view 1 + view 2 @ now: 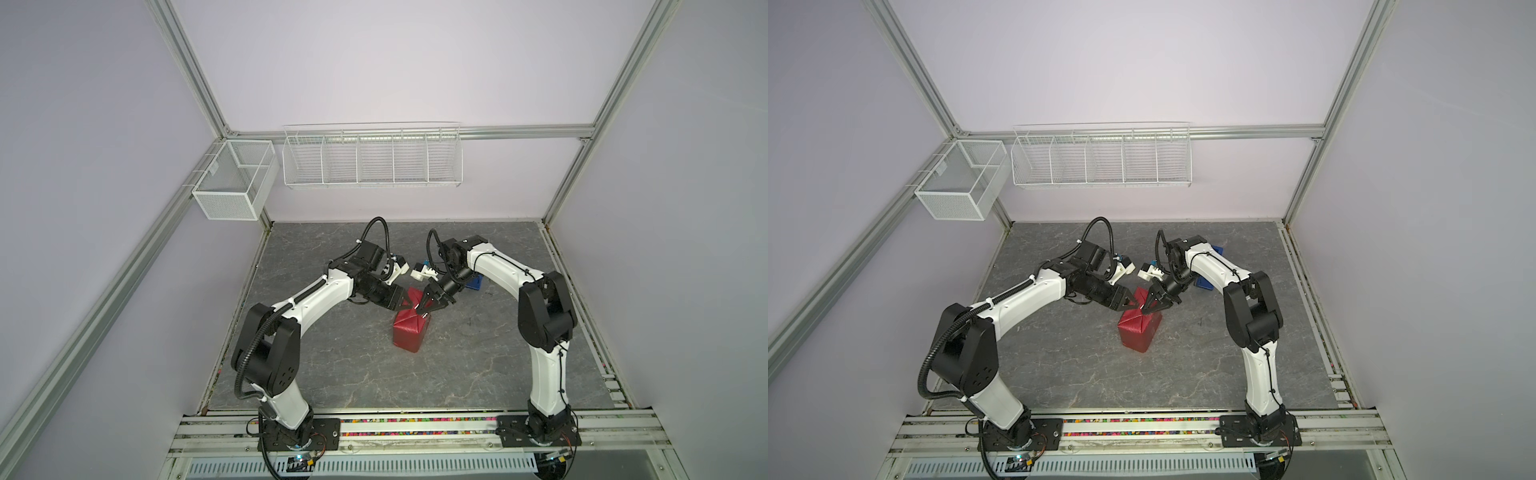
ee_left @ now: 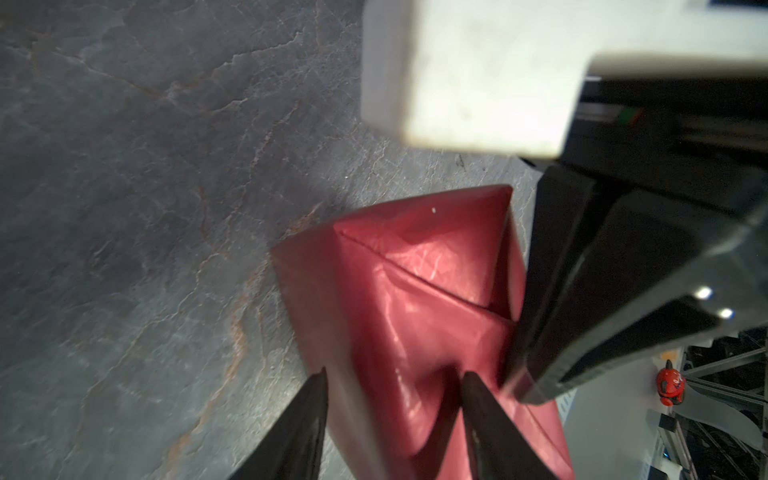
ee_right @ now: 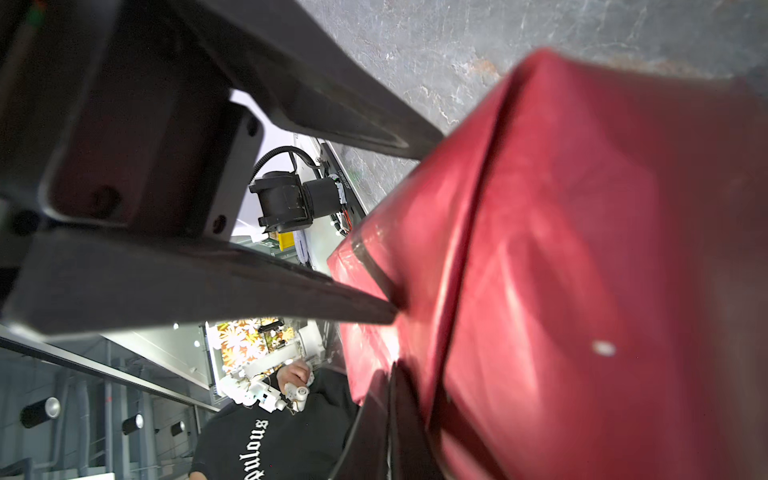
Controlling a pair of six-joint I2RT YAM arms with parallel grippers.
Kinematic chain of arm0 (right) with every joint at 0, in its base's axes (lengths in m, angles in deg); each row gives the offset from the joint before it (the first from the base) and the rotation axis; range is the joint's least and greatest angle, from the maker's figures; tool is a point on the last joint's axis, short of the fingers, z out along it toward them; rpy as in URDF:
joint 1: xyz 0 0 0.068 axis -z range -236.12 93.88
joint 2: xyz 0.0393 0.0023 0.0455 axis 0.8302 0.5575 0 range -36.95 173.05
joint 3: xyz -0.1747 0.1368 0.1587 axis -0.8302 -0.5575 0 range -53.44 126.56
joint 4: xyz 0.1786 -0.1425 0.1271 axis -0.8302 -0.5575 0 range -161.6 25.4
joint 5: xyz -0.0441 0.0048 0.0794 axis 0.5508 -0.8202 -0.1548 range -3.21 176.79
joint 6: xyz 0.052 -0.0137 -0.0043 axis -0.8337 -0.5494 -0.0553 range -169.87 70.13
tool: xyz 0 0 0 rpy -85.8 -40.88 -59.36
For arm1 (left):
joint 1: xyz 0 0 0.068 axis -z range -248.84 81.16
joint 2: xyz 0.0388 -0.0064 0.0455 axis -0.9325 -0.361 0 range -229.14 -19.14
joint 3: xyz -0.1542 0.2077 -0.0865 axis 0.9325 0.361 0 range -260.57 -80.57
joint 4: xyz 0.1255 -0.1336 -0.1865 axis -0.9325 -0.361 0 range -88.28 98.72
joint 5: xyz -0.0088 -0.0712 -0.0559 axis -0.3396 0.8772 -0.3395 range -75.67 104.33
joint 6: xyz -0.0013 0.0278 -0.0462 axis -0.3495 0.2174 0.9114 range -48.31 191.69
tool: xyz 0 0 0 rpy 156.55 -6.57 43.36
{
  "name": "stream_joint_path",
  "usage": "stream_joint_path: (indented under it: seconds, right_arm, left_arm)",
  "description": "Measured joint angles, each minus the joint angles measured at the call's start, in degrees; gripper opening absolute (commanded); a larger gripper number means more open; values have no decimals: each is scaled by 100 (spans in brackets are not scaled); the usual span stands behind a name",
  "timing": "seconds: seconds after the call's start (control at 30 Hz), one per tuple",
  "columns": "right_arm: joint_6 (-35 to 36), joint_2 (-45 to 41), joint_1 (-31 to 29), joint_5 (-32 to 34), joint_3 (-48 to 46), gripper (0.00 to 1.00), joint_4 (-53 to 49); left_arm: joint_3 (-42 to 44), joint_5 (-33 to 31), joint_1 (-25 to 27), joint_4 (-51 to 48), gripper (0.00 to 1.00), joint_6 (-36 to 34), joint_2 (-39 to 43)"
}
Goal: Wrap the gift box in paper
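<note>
My left gripper's finger crowds the fold under my right gripper's tips, so my left gripper should back toward the far edge and steady the parcel there.
The paper is red and shiny and is folded round the gift box, which is hidden inside it. The parcel stands upright mid-table, with diagonal folds meeting on its top. A triangular flap stands up at the far top edge. My left gripper is at that edge, jaws apart, astride a raised fold of paper. My right gripper is shut, its tips pressed onto the parcel's top. Whether anything thin is pinched there is unclear.
A blue tape dispenser lies behind the right arm, partly hidden. A white mesh basket hangs on the left frame and a long wire rack on the back frame. The grey stone-look table stretches in front of the parcel.
</note>
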Motion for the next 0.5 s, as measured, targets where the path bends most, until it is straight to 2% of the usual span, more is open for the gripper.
stream_joint_path:
  seconds: [0.13, 0.27, 0.5]
  right_arm:
    - [-83, 17, 7, -31, 0, 8, 4]
    - [-146, 22, 11, -46, -2, 8, 4]
    - [-286, 24, 35, -103, -46, 9, 7]
  left_arm:
    - [-160, -105, -155, -151, 54, 247, 208]
    - [-363, -74, -391, -166, 63, 557, 413]
    - [-481, 127, -201, -138, 65, 848, 415]
